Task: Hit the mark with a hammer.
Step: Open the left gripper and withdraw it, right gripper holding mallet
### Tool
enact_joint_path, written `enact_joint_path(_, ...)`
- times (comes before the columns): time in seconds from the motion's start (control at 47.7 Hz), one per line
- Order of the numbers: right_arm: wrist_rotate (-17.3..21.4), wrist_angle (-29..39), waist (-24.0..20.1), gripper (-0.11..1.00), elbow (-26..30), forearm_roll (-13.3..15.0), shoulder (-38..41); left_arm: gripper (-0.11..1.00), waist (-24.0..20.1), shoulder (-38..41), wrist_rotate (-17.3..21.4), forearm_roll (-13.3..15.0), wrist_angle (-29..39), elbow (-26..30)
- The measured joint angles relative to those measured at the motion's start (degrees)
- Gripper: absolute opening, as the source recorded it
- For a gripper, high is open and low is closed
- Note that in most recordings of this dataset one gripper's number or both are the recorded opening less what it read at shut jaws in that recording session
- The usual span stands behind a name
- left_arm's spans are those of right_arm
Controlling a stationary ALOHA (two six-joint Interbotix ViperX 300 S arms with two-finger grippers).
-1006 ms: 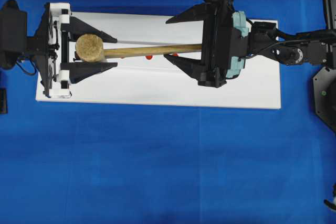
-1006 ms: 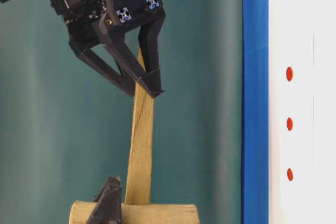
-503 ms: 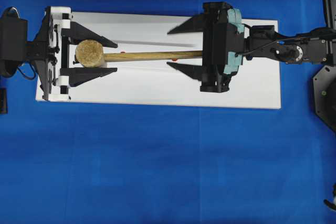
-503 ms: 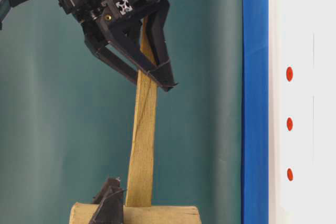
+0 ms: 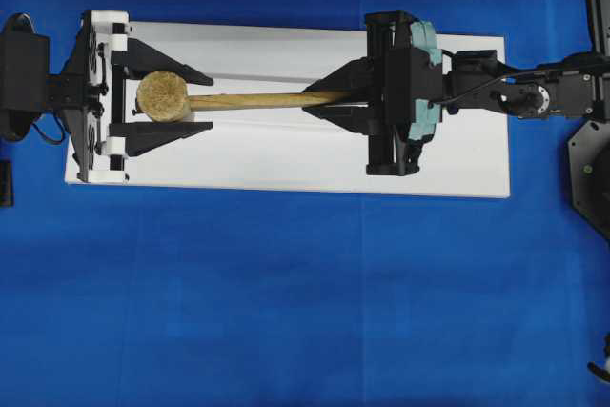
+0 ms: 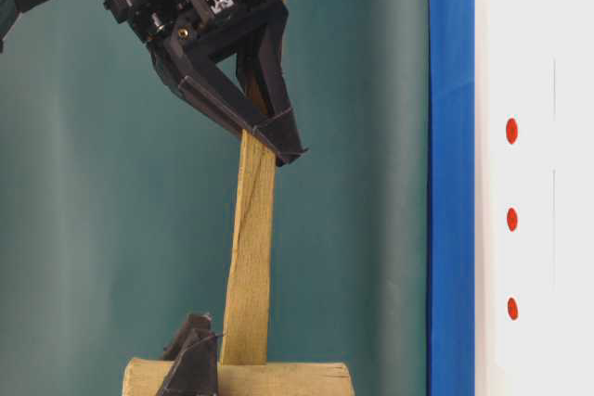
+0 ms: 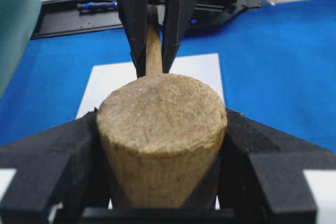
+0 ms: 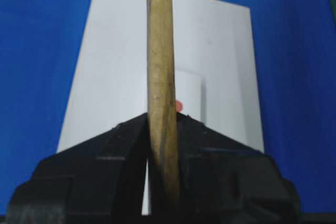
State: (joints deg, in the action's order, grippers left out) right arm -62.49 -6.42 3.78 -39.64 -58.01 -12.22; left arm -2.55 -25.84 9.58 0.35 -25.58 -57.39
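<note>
The robot's left gripper is clamping the hammer's head point(image 5: 164, 96) while its right gripper pinches the hammer's handle point(image 5: 257, 100), so next the left gripper should open and back away before the strike.
The hammer point(image 5: 248, 99) hangs level in the air above the white block point(image 5: 286, 159), head to the left. My left gripper point(image 5: 205, 97) is shut on its thick head point(image 7: 161, 129), one finger on each side. On the far end of the handle point(image 8: 160, 51), my right gripper point(image 5: 319, 100) is shut with its fingertips point(image 6: 283, 141) pinching the wood. The table-level view shows three red dots in a row on the block point(image 6: 538, 44); the mark point(image 6: 511, 308) is the smallest, at the hammer-head end. From overhead, the handle hides the dots. One red dot point(image 8: 179, 106) peeks out beside the handle.
Blue cloth point(image 5: 286, 312) covers the table around the block. The right arm's links point(image 5: 534, 92) stretch over the block's right end, with its base point(image 5: 591, 169) at the right edge. A teal backdrop point(image 6: 93, 229) stands behind the hammer in the table-level view.
My right gripper's jaws have closed from wide open onto the hammer's handle. The left gripper and the hammer's head have stayed where they were.
</note>
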Motion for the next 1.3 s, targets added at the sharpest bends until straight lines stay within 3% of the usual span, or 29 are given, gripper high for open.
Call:
enact_joint_path(0.314,0.0,0.09,0.0,0.03,0.0,-2.46,0.0,0.46,0.0,0.0,0.09,0.0,1.14,0.0)
enact_joint_path(0.419,0.0,0.0,0.26,0.03,0.0,-3.43,0.0,0.75,0.0,0.0,-0.53,0.18,1.41,0.0)
enact_joint_path(0.482,0.09,0.09,0.35,0.03,0.0,-4.04,-0.09,0.86,0.09,-0.09,-0.62,0.35,1.41,0.0)
enact_joint_path(0.671,0.0,0.0,0.35,0.03,0.0,-7.03,0.0,0.76,-0.53,-1.41,-0.97,0.26,1.76,-0.79)
enact_joint_path(0.964,0.0,2.2,0.7,0.03,-4.04,-10.37,-3.78,0.76,-1.23,-10.72,-1.14,0.26,6.24,-6.24)
enact_joint_path(1.299,0.0,2.37,1.05,0.03,-7.12,-11.87,-7.38,0.76,-1.14,-27.07,-1.49,0.35,19.95,-11.07)
